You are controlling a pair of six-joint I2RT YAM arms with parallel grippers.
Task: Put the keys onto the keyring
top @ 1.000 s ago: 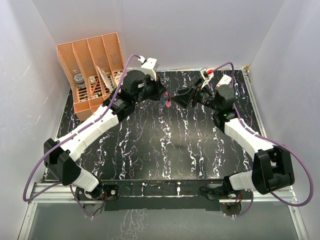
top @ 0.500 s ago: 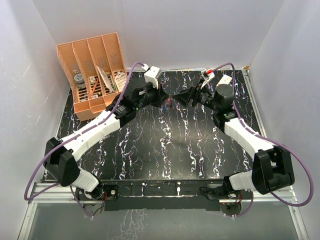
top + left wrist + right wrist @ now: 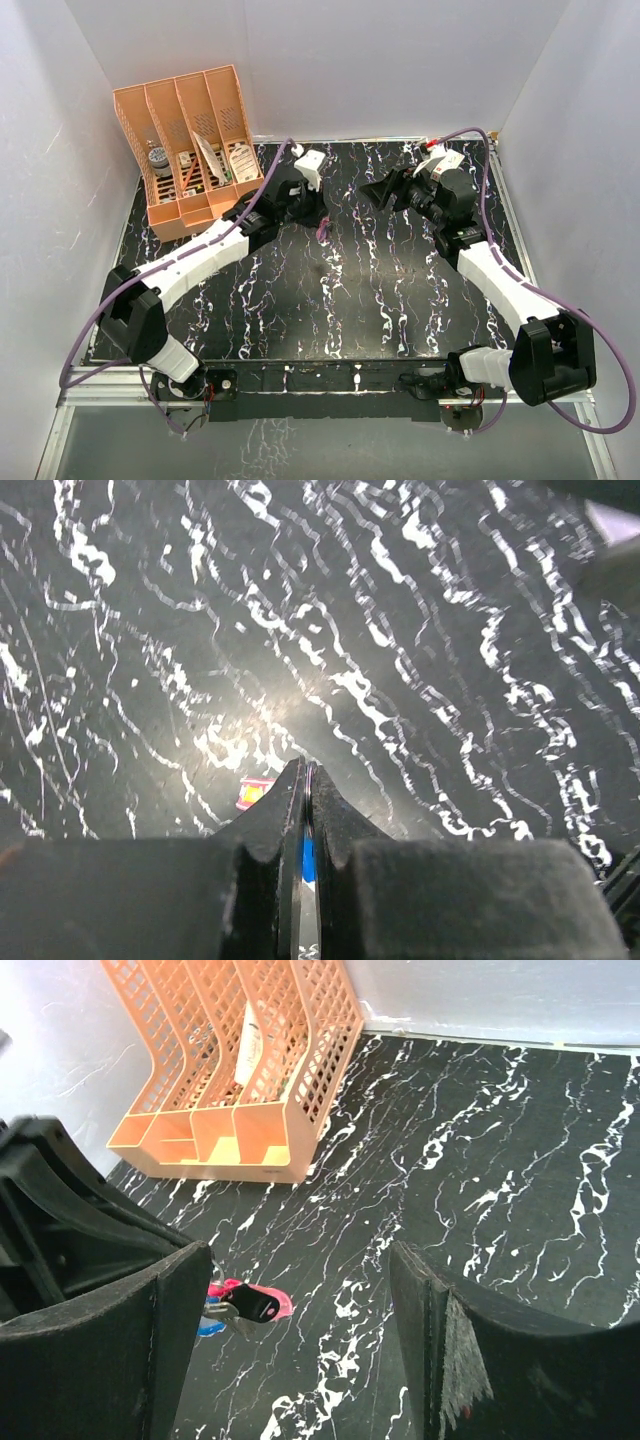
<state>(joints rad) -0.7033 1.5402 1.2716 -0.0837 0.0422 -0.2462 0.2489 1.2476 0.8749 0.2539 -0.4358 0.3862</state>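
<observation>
The pink keyring point(image 3: 324, 229) is hanging well above open black marble point(image 3: 303, 244), away from the orange organizer. My left gripper should go on laying the keyring down and let go of it there.
My left gripper point(image 3: 320, 214) is shut on the thin metal ring of the keyring point(image 3: 322, 231), well above the black marbled table. In the left wrist view the jaws point(image 3: 305, 771) meet on the ring's edge. A blue key head point(image 3: 308, 856) shows further in, and a pink strap end point(image 3: 254, 792) lies to the left. In the right wrist view the pink keyring point(image 3: 272, 1303) hangs with a black-headed key point(image 3: 250, 1305) and a blue key point(image 3: 208, 1327) bunched on it beside my left gripper. My right gripper point(image 3: 373, 191) stands open point(image 3: 300, 1255) to their right, holding nothing.
An orange four-slot file organizer point(image 3: 185, 140) with small items stands at the table's back left point(image 3: 240, 1080). White walls close in the back and sides. Purple cables loop off both arms.
The two grippers were tip to tip at the back centre; now the left one has lowered and come nearer with the keyring, and the right one has drawn back to the right, still open.
</observation>
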